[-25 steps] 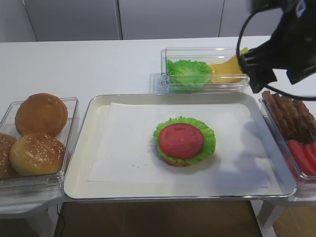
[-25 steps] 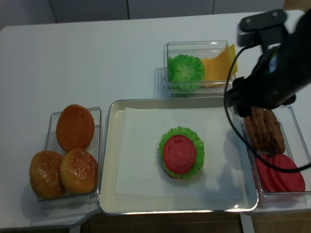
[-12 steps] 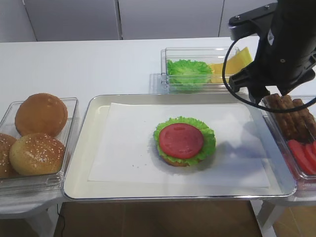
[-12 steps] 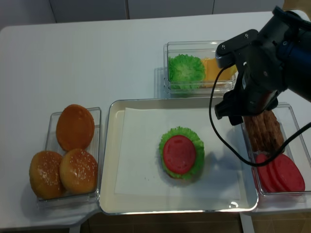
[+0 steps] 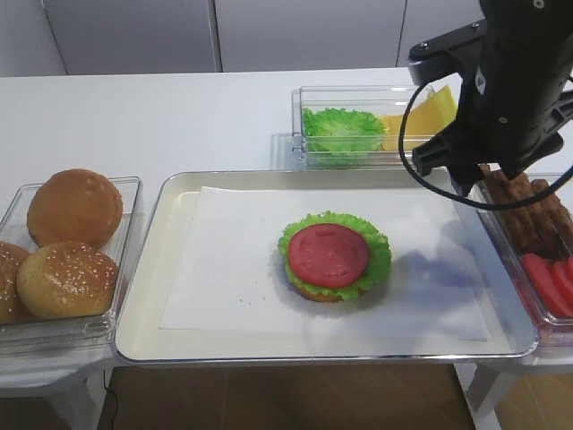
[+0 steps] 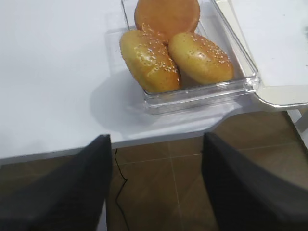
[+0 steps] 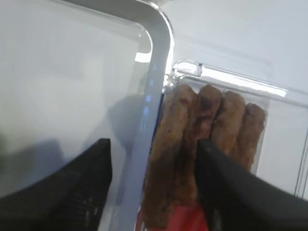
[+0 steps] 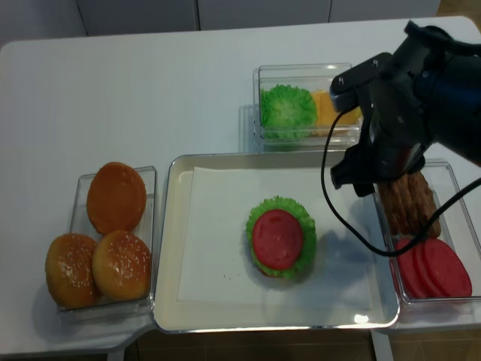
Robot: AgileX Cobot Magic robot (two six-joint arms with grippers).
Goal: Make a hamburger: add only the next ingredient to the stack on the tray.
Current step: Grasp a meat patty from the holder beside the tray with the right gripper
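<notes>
The nearest patty (image 8: 388, 208) is standing on edge (image 7: 168, 144), so it should fall over and rest flat across the tomato slice when the robot puts it down.
The stack (image 5: 329, 255) of bun base, lettuce and tomato slice lies in the middle of the paper on the tray (image 5: 179, 193). Dark-brown meat patties (image 7: 192, 130) stand on edge in a clear box (image 5: 528, 210) right of the tray. My right gripper (image 7: 154, 192) is open just above them. Its left finger hangs over the tray's rim (image 7: 154, 96) and its right finger over the row of patties, with the nearest patty between them. In the high views the right arm (image 8: 398, 113) hides these jaws. My left gripper (image 6: 156, 192) is open and empty, off the table's front left edge.
Three bun halves (image 5: 72, 242) fill a clear box left of the tray. Behind the tray, a clear box holds loose lettuce (image 5: 345, 130) and yellow cheese (image 5: 421, 116). Red tomato slices (image 8: 432, 267) lie in the near end of the patty box.
The right arm has swung left and down from the back right to the left end of the patty box. The stack and the left gripper have not moved.
</notes>
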